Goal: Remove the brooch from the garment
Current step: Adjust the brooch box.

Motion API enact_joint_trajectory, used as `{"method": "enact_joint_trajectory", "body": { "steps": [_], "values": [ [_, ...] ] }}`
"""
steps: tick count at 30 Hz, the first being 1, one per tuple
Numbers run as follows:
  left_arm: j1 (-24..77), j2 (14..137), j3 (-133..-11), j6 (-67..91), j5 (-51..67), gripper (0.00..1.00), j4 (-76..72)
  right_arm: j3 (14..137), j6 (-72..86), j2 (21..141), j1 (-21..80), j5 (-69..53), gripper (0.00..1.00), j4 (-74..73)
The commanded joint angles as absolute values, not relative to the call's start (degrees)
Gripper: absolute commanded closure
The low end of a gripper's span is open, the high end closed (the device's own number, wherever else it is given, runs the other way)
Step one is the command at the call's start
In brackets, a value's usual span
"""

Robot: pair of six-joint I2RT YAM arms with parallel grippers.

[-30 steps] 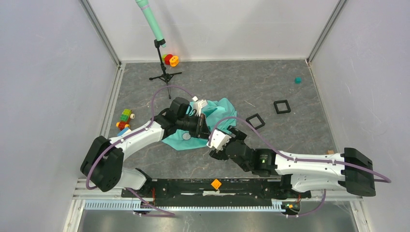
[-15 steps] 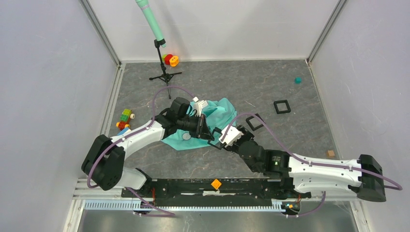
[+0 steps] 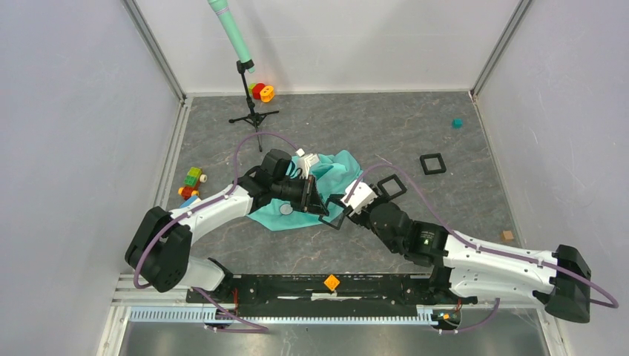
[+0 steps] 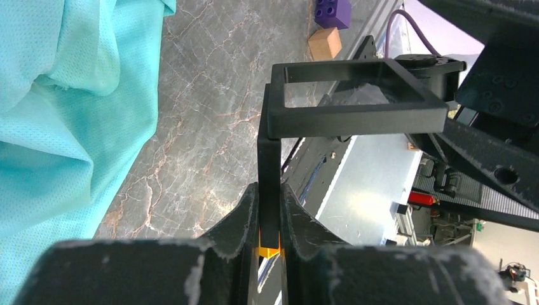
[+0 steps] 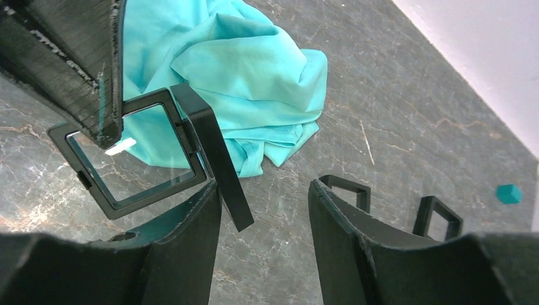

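My right gripper should turn square to the bar (image 5: 236, 208) and then take the frame from my left gripper, because the black frame's bar (image 5: 216, 159) slants between my right gripper's fingers.
The garment (image 3: 337, 174), a crumpled turquoise T-shirt, lies mid-table and also shows in the wrist views (image 4: 63, 95) (image 5: 235, 70). A small round pale disc (image 3: 286, 209), apparently the brooch, rests on its near-left part. My left gripper (image 3: 320, 208) (image 4: 269, 190) is shut on one bar of a hinged black square frame (image 4: 356, 95) (image 5: 136, 152), held above the table beside the cloth. My right gripper (image 3: 341, 213) (image 5: 264, 210) is open. One black bar of that frame sits between its jaws, against the left finger (image 5: 191, 241) and apart from the other.
Two more black square frames (image 3: 392, 185) (image 3: 432, 163) lie right of the garment. A tripod stand with a teal tube (image 3: 248, 96) and red and orange rings (image 3: 261, 92) stand at the back. Toy blocks (image 3: 191, 182) lie left, a teal cube (image 3: 457, 123) far right and a wooden cube (image 3: 506, 236) near right.
My right arm has shifted slightly forward and right at the frame in my left gripper, and its jaws have narrowed around one bar. The left arm has not moved.
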State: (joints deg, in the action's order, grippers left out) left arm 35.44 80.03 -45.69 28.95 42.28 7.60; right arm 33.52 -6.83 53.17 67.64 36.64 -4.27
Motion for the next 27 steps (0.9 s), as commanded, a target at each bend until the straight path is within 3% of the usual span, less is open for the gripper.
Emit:
{"method": "enact_joint_trajectory", "body": {
  "steps": [1,6,11,13,20,27],
  "values": [
    [35.8,79.4,-46.8,30.2,44.8,0.83,6.9,36.1,-4.2,51.6,62.5,28.9,0.43,-4.6],
    [36.0,79.4,-46.3,30.1,45.0,0.84,6.9,36.0,-2.3,51.0,58.6,23.9,0.40,-4.7],
    [35.9,79.4,-45.6,32.1,45.6,0.84,4.0,33.6,-3.5,47.9,57.0,14.7,0.24,-3.0],
    [35.8,79.7,-45.6,33.9,46.9,0.85,2.5,32.2,-4.2,46.0,57.0,12.1,0.22,-1.9],
    [35.5,79.2,-47.1,34.0,49.0,0.86,4.3,30.2,-4.6,42.7,57.0,8.8,0.26,-0.8],
    [35.5,78.4,-47.3,32.5,48.1,0.86,7.0,29.8,-3.9,40.6,57.0,8.6,0.43,-1.4]
  ]
}}
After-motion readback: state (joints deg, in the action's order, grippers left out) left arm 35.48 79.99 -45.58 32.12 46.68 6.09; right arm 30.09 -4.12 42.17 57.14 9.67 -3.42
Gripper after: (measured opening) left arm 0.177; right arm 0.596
